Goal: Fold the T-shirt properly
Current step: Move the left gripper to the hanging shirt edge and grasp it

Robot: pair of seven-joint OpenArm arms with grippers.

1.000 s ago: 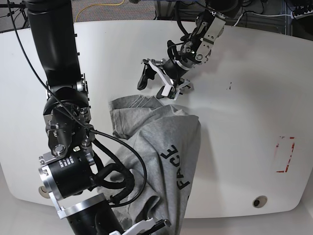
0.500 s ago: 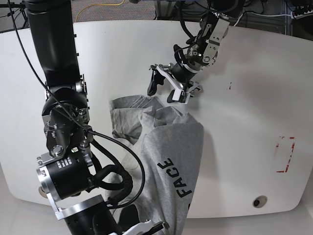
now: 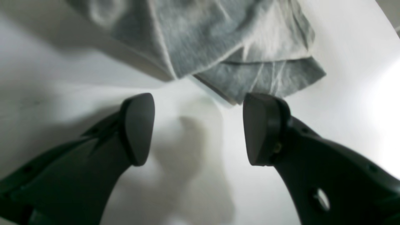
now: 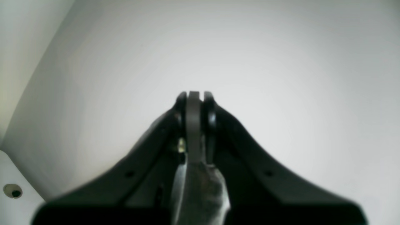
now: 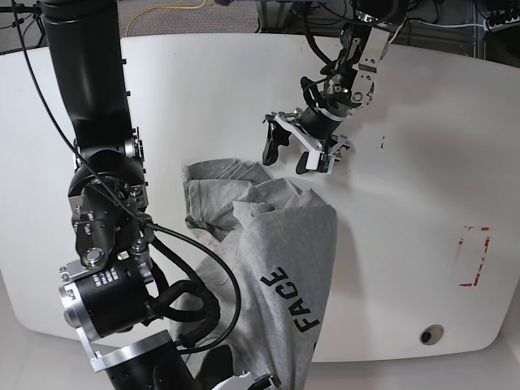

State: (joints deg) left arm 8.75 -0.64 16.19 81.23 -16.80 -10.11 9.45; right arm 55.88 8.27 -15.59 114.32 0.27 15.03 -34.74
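Note:
I should move onto the T-shirt's near edge (image 5: 305,192) next until cloth fills the gap and then close, because the T-shirt's folded corner (image 3: 178,63) points into my left gripper's open fingers.
The grey T-shirt (image 5: 280,236) with black "FACE" lettering lies crumpled on the white table (image 5: 406,203), and its near part is drawn up toward the front edge. My left gripper (image 5: 291,154) hovers open just beyond the shirt's far edge, holding nothing. In the left wrist view its fingers (image 3: 137,128) stand wide apart over bare table, with the folded T-shirt (image 3: 218,37) corner just ahead of them. My right gripper (image 4: 193,125) is shut on a strip of the grey T-shirt (image 4: 200,190), low at the front edge of the base view.
A red tape mark (image 5: 474,256) sits at the table's right side, a round hole (image 5: 431,335) near the front right edge, and a small black mark (image 5: 382,143) right of the left gripper. The right arm's body and black cables (image 5: 195,292) fill the front left.
The left gripper has moved to the right, toward the shirt's far right corner, staying open. The right arm has drawn the shirt's near part further out, shifting the lettering.

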